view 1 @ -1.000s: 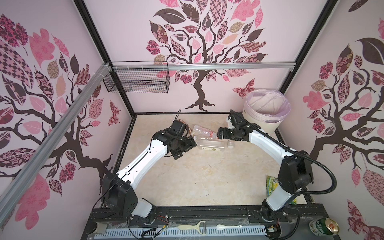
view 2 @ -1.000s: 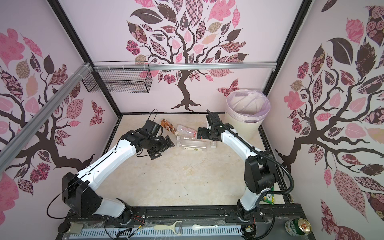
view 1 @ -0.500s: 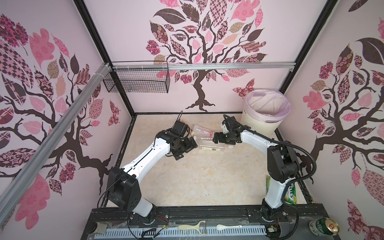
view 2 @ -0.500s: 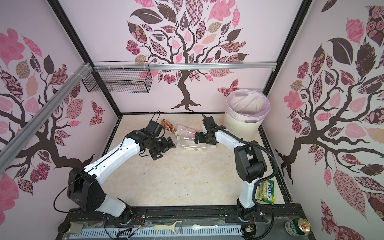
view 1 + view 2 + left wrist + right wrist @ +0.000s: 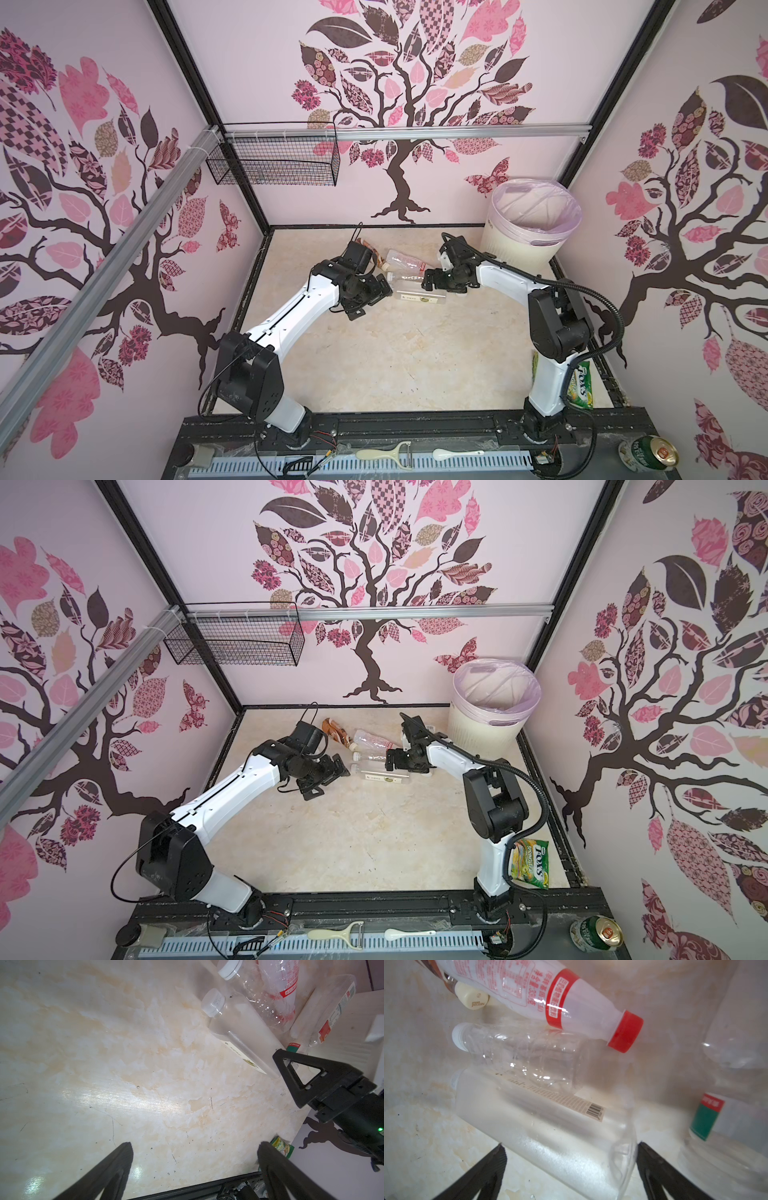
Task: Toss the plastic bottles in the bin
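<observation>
The frosted bottle (image 5: 380,776) lies lengthwise across my right gripper's fingers, so my right gripper should turn its base (image 5: 405,777) toward the front to let my left gripper take it.
Several plastic bottles lie together at the back middle of the floor: a brown-wrapped one (image 5: 368,249), a red-labelled one (image 5: 405,262) with a red cap (image 5: 626,1031), a clear one (image 5: 405,276) and a frosted square one (image 5: 417,293) (image 5: 539,1118). The cream bin (image 5: 515,253) with a lilac liner stands at the back right. My right gripper (image 5: 428,280) (image 5: 571,1147) is open, with the frosted bottle's base end between its fingers. My left gripper (image 5: 370,301) (image 5: 195,1147) hangs open over bare floor just left of the bottles' caps.
A black wire basket (image 5: 274,166) hangs on the back-left wall. A yellow-green snack bag (image 5: 582,384) lies by the right arm's base. A green can (image 5: 648,457), a peeler (image 5: 386,453) and a spoon (image 5: 453,453) sit on the front rail. Another bottle (image 5: 726,1105) with a green-and-red label lies right of the frosted one.
My right gripper has moved down to the bottles' base ends, and its elbow has swung in, uncovering more of the snack bag. The left gripper has barely moved.
</observation>
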You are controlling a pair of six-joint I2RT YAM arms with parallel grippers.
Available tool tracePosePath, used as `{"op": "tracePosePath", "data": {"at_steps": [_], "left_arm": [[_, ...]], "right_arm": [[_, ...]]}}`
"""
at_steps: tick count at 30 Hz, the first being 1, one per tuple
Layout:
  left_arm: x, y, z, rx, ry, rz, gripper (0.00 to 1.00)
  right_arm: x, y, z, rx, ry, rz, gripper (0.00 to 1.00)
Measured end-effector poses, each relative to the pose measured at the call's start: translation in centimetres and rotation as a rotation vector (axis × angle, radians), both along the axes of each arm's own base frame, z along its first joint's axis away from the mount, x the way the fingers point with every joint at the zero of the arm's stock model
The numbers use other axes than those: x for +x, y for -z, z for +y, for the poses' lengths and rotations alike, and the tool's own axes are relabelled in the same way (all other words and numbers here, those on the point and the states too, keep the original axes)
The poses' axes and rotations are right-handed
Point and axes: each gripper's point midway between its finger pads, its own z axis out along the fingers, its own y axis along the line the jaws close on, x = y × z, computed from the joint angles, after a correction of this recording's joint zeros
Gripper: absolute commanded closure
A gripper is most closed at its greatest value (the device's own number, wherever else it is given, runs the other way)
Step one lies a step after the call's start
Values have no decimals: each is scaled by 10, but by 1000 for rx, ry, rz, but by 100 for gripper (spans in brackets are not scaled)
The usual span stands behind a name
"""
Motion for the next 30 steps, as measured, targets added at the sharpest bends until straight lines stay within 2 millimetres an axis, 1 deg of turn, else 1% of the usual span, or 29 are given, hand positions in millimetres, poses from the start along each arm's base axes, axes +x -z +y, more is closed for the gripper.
{"op": "tracePosePath", "data": {"at_steps": [6, 10, 13, 15, 19, 23, 27, 30], "left_arm": [[3, 4, 8, 4, -23, 9, 2], [8, 9, 24, 5, -70, 10, 2], [9, 14, 38, 9, -112, 19, 2], [8, 16, 45, 10, -131, 21, 2], [7, 14, 47, 3, -140, 17, 2], [5, 13, 47, -2, -140, 9, 2], [2, 13, 48, -5, -146, 8, 2], [-2, 13, 50, -7, -150, 12, 2]], "right_arm": [[-26, 2, 31, -8, -74, 25, 0], [-43, 4, 48, -7, -106, 53, 0], [-54, 0, 56, 0, -131, 64, 1], [-57, -6, 55, -3, -135, 61, 1], [-54, -22, 46, -33, -130, 20, 1], [-42, -34, 40, -49, -115, -27, 1], [-37, -34, 36, -63, -110, -34, 0], [-30, -29, 37, -73, -110, -32, 1]]}}
